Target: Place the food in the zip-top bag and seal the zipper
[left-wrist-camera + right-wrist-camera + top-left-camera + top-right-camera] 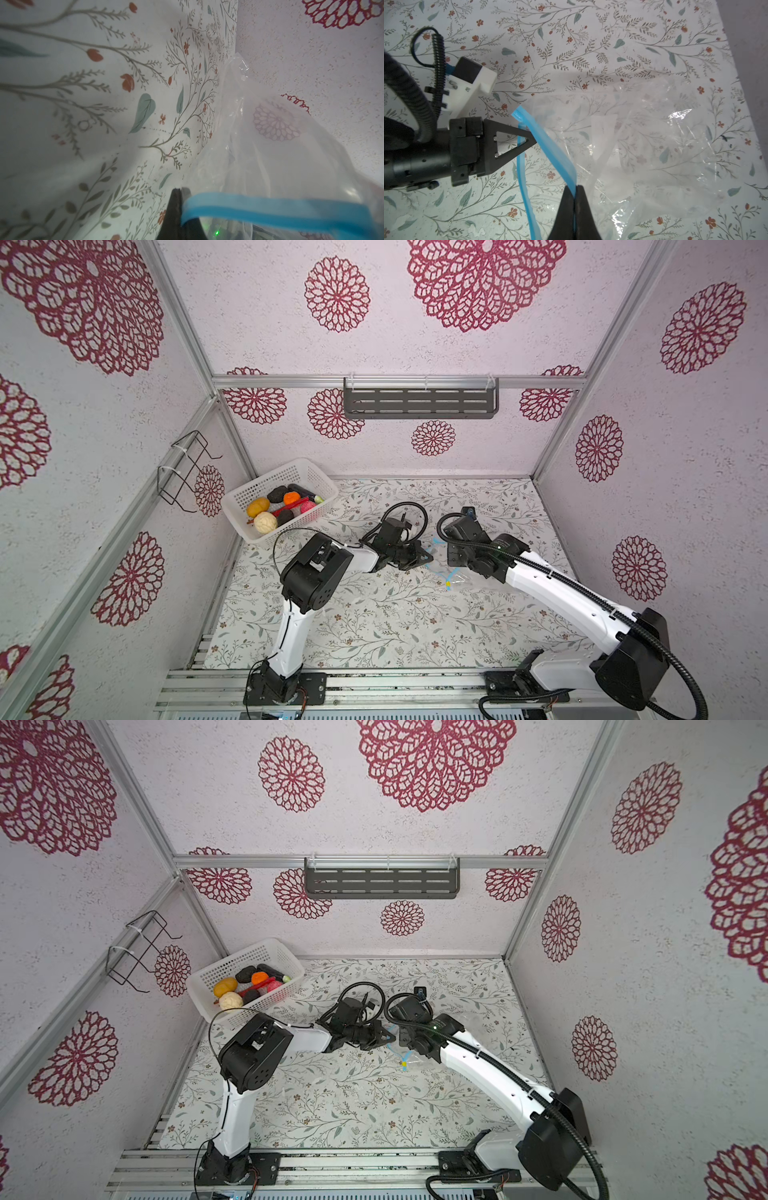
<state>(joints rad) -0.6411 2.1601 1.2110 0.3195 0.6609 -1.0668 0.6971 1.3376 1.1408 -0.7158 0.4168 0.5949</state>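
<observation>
The white basket (280,501) stands far from the zip-top bag's opening, so next my left gripper leaves the zipper's edge and drags the basket closer by the basket's rim (328,481).
The clear zip-top bag (471,578) (419,1056) (654,145) (274,149) lies crumpled on the flowered table between my two grippers. Its light blue zipper (550,145) (270,209) (452,573) is parted into two lips. A yellow slider (448,584) (404,1064) sits at the near end. My left gripper (430,558) (392,1038) (178,190) (532,141) is shut on one lip. Shut on the same lip is my right gripper (576,187) (451,560). The food (278,510) (249,988) lies in the white basket (249,489) (216,969) at the back left.
A black wire rack (187,472) hangs on the left wall and a grey slotted shelf (419,400) on the back wall. Walls close in the table on three sides. An aluminium rail (374,684) carrying both arm bases runs along the front.
</observation>
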